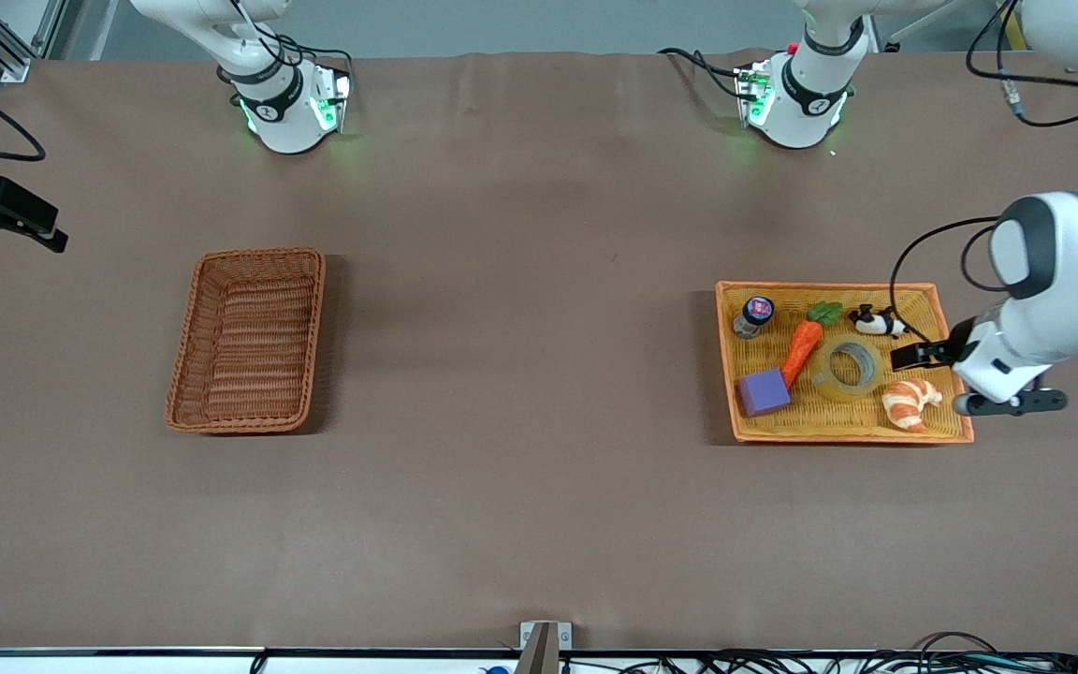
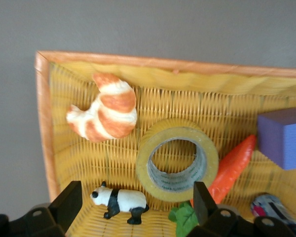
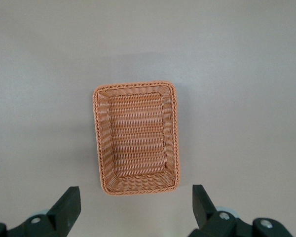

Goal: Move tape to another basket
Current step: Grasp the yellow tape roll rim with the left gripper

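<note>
The tape's rim (image 2: 144, 165) opposite the carrot is free and a finger can get into its hole (image 2: 173, 157), so the robot's left gripper should move in next until its fingers are on both sides of that rim.
The tape (image 1: 821, 376), a yellowish translucent ring, lies flat in the orange-yellow tray (image 1: 829, 287) among toys. In the left wrist view the tape (image 2: 177, 128) is just ahead of one finger. My left gripper (image 1: 923, 358) is open and empty, low over the tray's end nearest the left arm; it shows in the left wrist view (image 2: 135, 197) with a toy panda between its fingers. The reddish-brown wicker basket (image 1: 185, 346) stands empty toward the right arm's end. My right gripper (image 3: 135, 202) is open and empty, high over the table beside that basket (image 3: 175, 143); it is at the left edge of the front view.
The tray also holds a croissant (image 1: 911, 401), a carrot (image 1: 801, 351), a purple block (image 1: 764, 391), a panda (image 1: 876, 323) and a small bottle (image 1: 752, 316). The carrot (image 2: 232, 165) touches the tape. Bare brown table lies between tray and basket.
</note>
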Robot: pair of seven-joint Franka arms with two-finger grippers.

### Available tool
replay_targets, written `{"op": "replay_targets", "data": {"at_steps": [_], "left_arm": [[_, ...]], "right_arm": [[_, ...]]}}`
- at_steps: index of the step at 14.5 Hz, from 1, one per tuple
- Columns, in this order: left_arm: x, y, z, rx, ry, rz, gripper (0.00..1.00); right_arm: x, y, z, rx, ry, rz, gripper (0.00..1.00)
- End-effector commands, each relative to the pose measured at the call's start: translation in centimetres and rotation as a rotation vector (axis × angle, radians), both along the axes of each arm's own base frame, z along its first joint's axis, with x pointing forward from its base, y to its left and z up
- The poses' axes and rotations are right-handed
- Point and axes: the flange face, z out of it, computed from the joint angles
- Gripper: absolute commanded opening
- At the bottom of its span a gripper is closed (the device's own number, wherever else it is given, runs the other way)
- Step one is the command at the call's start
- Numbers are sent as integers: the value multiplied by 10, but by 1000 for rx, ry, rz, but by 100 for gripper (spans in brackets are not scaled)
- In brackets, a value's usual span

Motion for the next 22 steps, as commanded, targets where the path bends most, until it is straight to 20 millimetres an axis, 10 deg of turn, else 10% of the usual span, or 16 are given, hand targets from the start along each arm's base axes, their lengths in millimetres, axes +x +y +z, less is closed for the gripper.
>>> {"op": "replay_targets", "data": {"at_steps": [1,7,10,12,16,19,22], "left_arm": [[-11,-1,-42,3,36,-18,100],[-12,-4,-109,5,78,-25,100],[-14,-3,-113,5,86,-25,37],[-13,-3,-106,9,83,-39,13],[-5,-5,-40,7,54,-30,20],[-3,-9,33,1,13,-54,3],[1,-52,77,-22,-21,-90,3]], "right_arm": [[-2,-3,1,16,-1,6,100],[-2,-3,1,16,-1,8,100],[-2,-3,1,16,-1,8,100],[-2,-3,1,16,1,8,100],[-2,-3,1,16,1,8,100],[-2,-3,1,16,2,6,100],[-2,-3,1,16,1,6,100]]}}
